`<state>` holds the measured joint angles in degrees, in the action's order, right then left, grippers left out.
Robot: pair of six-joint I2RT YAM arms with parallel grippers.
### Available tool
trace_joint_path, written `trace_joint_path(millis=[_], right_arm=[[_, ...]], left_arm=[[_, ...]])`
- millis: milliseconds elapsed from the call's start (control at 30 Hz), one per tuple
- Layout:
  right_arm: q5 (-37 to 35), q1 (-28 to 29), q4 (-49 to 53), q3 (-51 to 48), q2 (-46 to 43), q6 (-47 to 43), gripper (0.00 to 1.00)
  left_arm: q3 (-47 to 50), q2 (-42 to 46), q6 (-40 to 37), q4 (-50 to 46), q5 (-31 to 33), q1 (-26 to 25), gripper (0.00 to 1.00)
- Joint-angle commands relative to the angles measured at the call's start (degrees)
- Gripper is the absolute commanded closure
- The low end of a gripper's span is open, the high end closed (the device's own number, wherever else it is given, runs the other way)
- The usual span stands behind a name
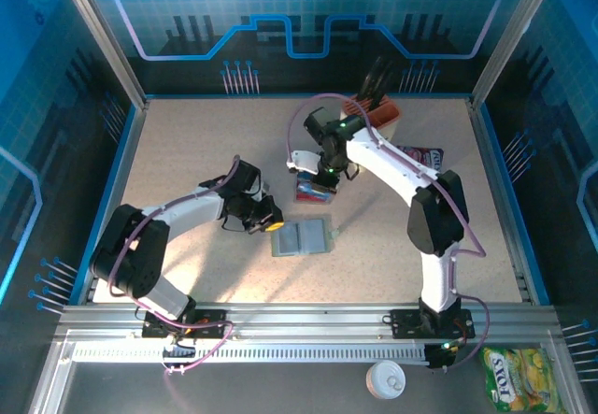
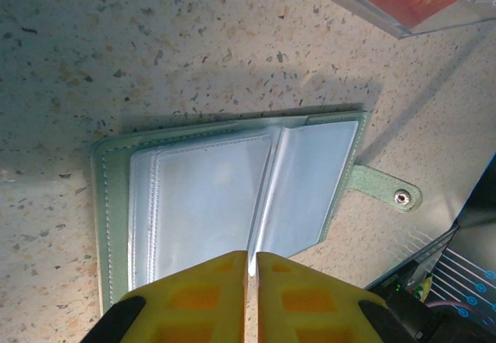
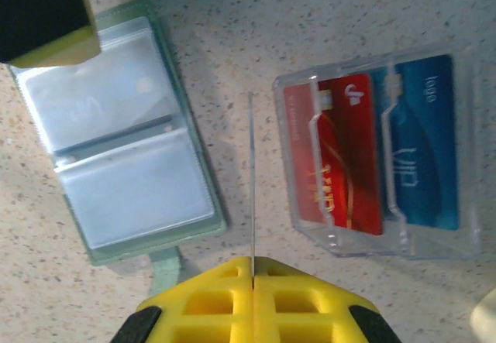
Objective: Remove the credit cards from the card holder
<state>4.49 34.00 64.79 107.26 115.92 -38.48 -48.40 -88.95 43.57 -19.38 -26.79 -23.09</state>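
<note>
I keep my right gripper moving over the clear tray's open top (image 3: 380, 149) and let go there, as the credit card (image 3: 252, 174) is in line with the clear tray's long dividers.
The grey-green card holder (image 1: 301, 237) (image 2: 110, 196) (image 3: 190, 165) lies open on the table, its clear sleeves showing and its snap tab (image 2: 387, 192) sticking out. My left gripper (image 1: 268, 220) (image 2: 252, 259) sits at its left edge, open just a crack and holding nothing. My right gripper (image 1: 322, 173) (image 3: 253, 262) hangs just beyond the holder, shut on a thin credit card (image 3: 252, 180) seen edge-on. Beside it, red and blue credit cards (image 3: 341, 157) lie in a clear tray (image 1: 315, 190) (image 3: 434, 242) (image 2: 372, 10).
A reddish-brown object (image 1: 374, 110) stands at the back, with a dark snack packet (image 1: 425, 157) to its right. Off the table's front rail lie a white cap (image 1: 385, 378) and a yellow packet (image 1: 519, 377). Blue walls enclose the table.
</note>
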Motion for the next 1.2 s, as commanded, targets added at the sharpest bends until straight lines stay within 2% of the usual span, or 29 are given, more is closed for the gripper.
trace_joint_path(millis=[0, 267, 467, 700, 900, 1167], right_arm=[[-0.85, -1.27, 5.02, 5.97, 3.6, -4.51, 1.0], [-1.93, -2.96, 9.33, 18.33, 11.6, -5.73, 0.99], [-2.95, -3.57, 10.7, 23.38, 15.03, -6.43, 0.99], [-3.28, -3.83, 10.52, 24.56, 17.06, -6.61, 0.93], [-4.31, -3.77, 10.09, 24.49, 17.06, -6.17, 0.82], [-4.41, -3.72, 9.18, 23.77, 16.13, -3.99, 0.79]], left_arm=[[-1.65, 1.73, 1.16, -0.71, 0.52, 0.36, 0.88], [-2.99, 1.33, 0.55, -2.1, 1.7, 0.43, 0.88], [-4.07, 0.14, 0.29, -2.46, 1.45, 0.72, 0.88], [-4.34, -0.38, -0.48, -3.23, 1.21, 1.82, 0.87], [-4.02, -1.13, -0.6, -2.82, 0.64, 2.19, 0.87], [-3.81, -2.18, -0.55, -1.71, -0.27, 2.26, 0.87]])
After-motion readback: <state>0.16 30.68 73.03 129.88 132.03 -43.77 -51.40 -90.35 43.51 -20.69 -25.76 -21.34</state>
